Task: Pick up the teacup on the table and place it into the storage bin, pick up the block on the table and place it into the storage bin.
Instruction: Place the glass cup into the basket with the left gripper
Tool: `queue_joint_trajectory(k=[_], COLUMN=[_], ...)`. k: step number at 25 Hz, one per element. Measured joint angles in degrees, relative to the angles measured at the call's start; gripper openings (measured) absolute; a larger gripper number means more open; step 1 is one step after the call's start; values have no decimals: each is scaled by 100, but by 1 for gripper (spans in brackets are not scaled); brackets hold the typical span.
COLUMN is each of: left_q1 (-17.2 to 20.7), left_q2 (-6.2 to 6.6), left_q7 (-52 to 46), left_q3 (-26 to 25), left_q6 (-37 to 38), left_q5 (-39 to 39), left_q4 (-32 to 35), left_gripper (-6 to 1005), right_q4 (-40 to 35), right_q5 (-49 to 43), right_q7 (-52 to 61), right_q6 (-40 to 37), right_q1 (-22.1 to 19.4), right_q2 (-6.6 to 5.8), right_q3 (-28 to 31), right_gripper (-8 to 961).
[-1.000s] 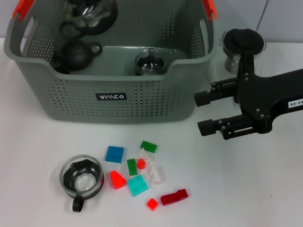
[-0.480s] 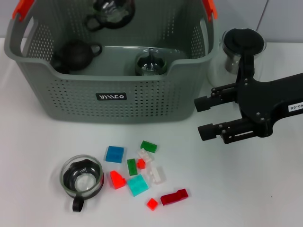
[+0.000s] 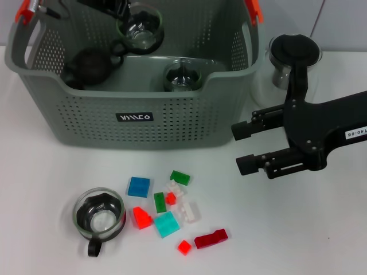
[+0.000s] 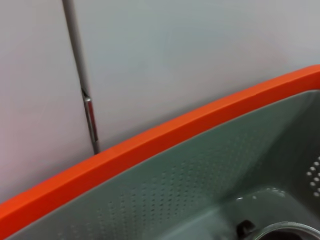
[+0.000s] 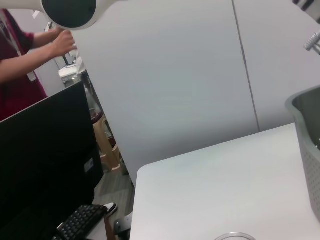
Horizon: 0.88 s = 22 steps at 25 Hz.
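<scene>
My left gripper should continue to lower the glass teacup into the gap between the black teapot and glass vessel and let go, since the teacup is hanging over the bin's open bottom there.
The grey perforated storage bin stands at the back of the white table. My left gripper reaches in over its far left side, shut on a glass teacup held above the bin floor. A second glass teacup with a black handle stands on the table at the front left. Several coloured blocks lie scattered to its right. To the right of the bin my right gripper hovers open with nothing between its fingers. In the left wrist view, the bin's orange rim shows close up.
Inside the bin sit a black teapot and a glass vessel. A clear glass pitcher with a black lid stands behind my right arm. In the right wrist view, a person and a dark monitor are beyond the table's edge.
The teacup held by my left gripper has moved right and lower inside the bin. My right gripper has drifted slightly left and toward the front.
</scene>
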Motion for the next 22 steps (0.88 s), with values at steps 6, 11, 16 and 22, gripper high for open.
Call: queue_joint_trajectory(k=[6,11,16,22], left_q1=[5,-17,-22,13], left_q2=[-277,-450,-505,-558], left_q7=[-35,-39,-42,-42], left_q3=[9,96,131,135], left_q6=[-431,-663,-716,-777], left_q5=[318,534,598,603], left_q4=[-74,-222,-231,-231], left_gripper=[68,71,73,76], right_q4=[31,80,80,81], right_q5=[-12,-36,-80,-81], right_q7=[7,-5,-4,-31], right_q6=[1,24,41,64], right_q1=[14,40,61,65], right_q2=[6,4,5,11], right_q3=[-41,-41,-39,-39], right_gripper=[713,712,711,713])
